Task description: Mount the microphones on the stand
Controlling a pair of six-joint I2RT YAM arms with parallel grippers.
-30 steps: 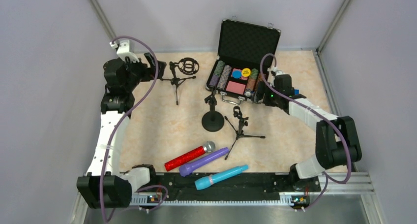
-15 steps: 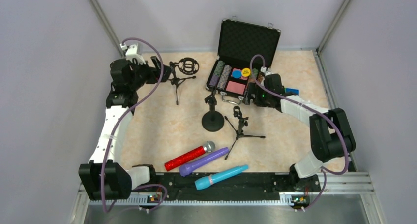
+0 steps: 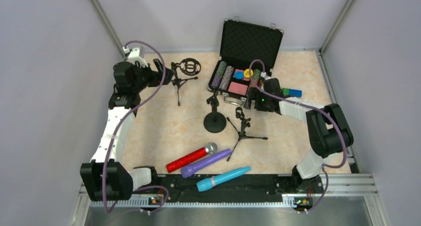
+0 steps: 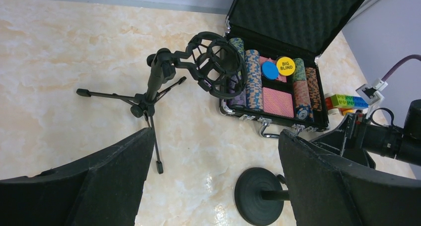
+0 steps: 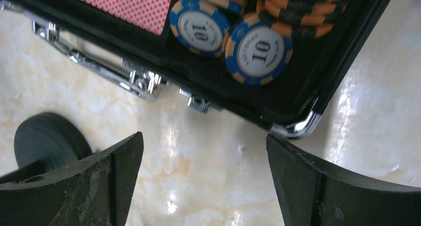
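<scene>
I should straighten the black case [image 3: 251, 43], which sits askew to the back wall, by pushing its front corner [image 5: 300, 127] back with my right gripper before attaching the microphones.
Three microphones lie near the table's front edge: a glittery red one [image 3: 191, 157], a purple one [image 3: 206, 163] and a turquoise one with a pink band [image 3: 223, 179]. A round-base stand [image 3: 215, 121] [image 4: 258, 196] sits mid-table, with a small tripod stand [image 3: 242, 124] at its right. A tripod stand with a ring shock mount [image 3: 181, 72] [image 4: 159, 77] is at the back left. My left gripper [image 3: 161, 72] [image 4: 213, 151] hovers open beside that tripod, holding nothing. My right gripper [image 3: 250, 97] [image 5: 203, 146] is open and empty, low over the table by the case's front, right of the round-base stand [image 5: 44, 136].
An open black case [image 3: 248, 42] [image 4: 278, 22] [image 5: 298, 87] of poker chips and cards stands at the back. Coloured toy bricks [image 3: 290, 92] [image 4: 345, 101] lie to its right. Grey walls close in the table on three sides.
My right arm has swung left along the case's front toward the round-base stand. My left gripper has shifted slightly right toward the shock-mount tripod. The microphones have not moved.
</scene>
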